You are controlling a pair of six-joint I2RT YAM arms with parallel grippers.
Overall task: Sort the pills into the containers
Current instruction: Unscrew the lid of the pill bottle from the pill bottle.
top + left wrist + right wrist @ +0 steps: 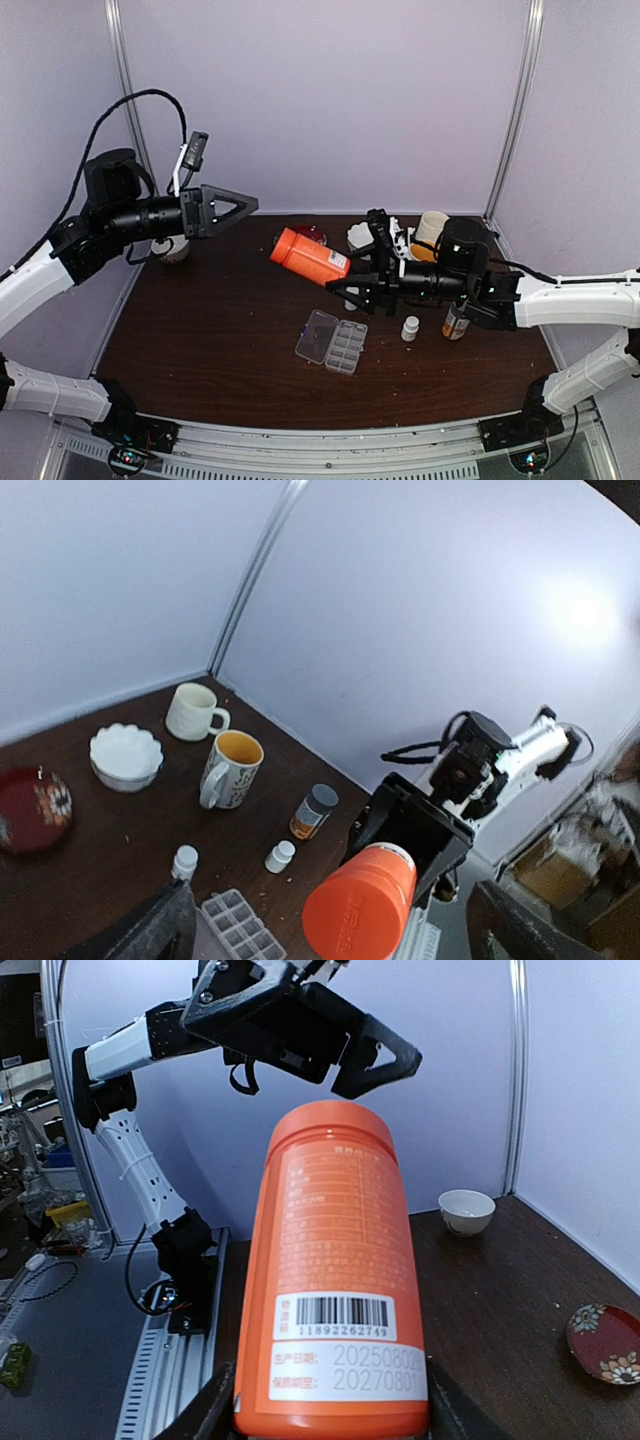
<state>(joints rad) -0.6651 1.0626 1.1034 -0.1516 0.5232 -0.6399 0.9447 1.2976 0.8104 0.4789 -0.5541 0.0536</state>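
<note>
Next, I roll my left gripper's wrist back, close the gripper around the cap and twist the cap, because the orange bottle's cap is still on the bottle.
My right gripper is shut on the base of a big orange bottle and holds it on its side above the table, cap toward the left arm. In the right wrist view the bottle fills the space between my fingers. The clear pill box lies open below it, its lid flat to the left. It also shows in the left wrist view. My left gripper is open and empty in the air, facing the bottle's cap. I cannot make out any pills.
A small white bottle and a grey-capped orange bottle stand right of the box. Mugs, a white scalloped bowl and a red plate are at the back. A white bowl is at back left.
</note>
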